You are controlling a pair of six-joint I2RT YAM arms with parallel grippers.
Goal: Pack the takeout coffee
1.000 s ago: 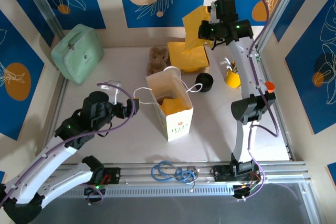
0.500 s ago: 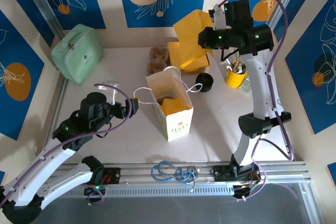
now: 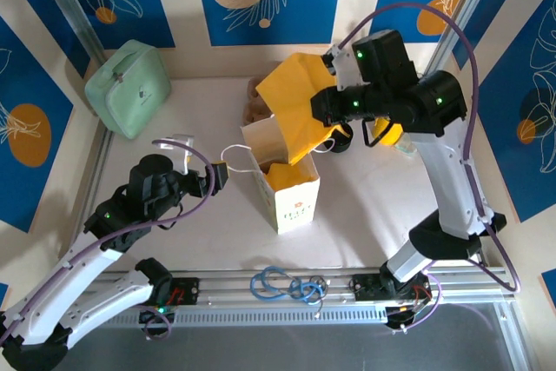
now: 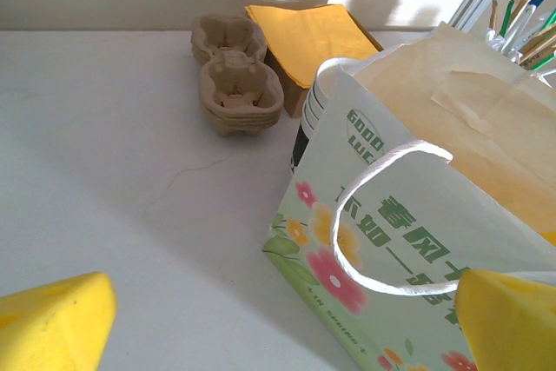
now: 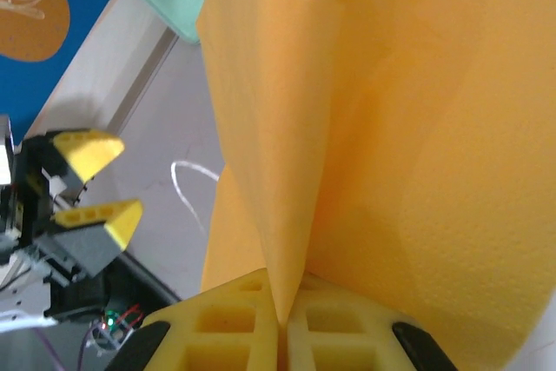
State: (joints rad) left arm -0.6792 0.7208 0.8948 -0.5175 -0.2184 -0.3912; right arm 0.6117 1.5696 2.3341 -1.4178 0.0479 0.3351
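Note:
The yellow napkin's loose end [image 3: 298,154] hangs over the bag's wide opening [image 3: 266,142], so my right gripper keeps moving inward and down, then lets go of the napkin inside the bag.
A white floral paper bag [image 3: 291,197] stands open mid-table, also close up in the left wrist view [image 4: 408,241]. My right gripper [image 5: 282,319] is shut on a corner of a large yellow napkin [image 5: 391,110]. That napkin [image 3: 295,115] hangs over the bag's far rim from the right gripper [image 3: 328,117]. My left gripper [image 3: 214,178] stands open just left of the bag, beside the white rope handle [image 4: 391,215], with nothing held between its yellow fingertips [image 4: 52,323]. The takeout coffee is hidden.
Brown pulp cup carriers [image 4: 234,84] and a stack of yellow napkins [image 4: 308,36] lie behind the bag. A mint-green case [image 3: 130,87] sits at the back left. A yellow holder of utensils [image 3: 387,135] stands at the right. Blue cables [image 3: 287,284] lie on the near rail.
The right arm has swung from the back of the table forward and left, carrying the yellow napkin to above the bag's mouth. The left arm has stayed put, open.

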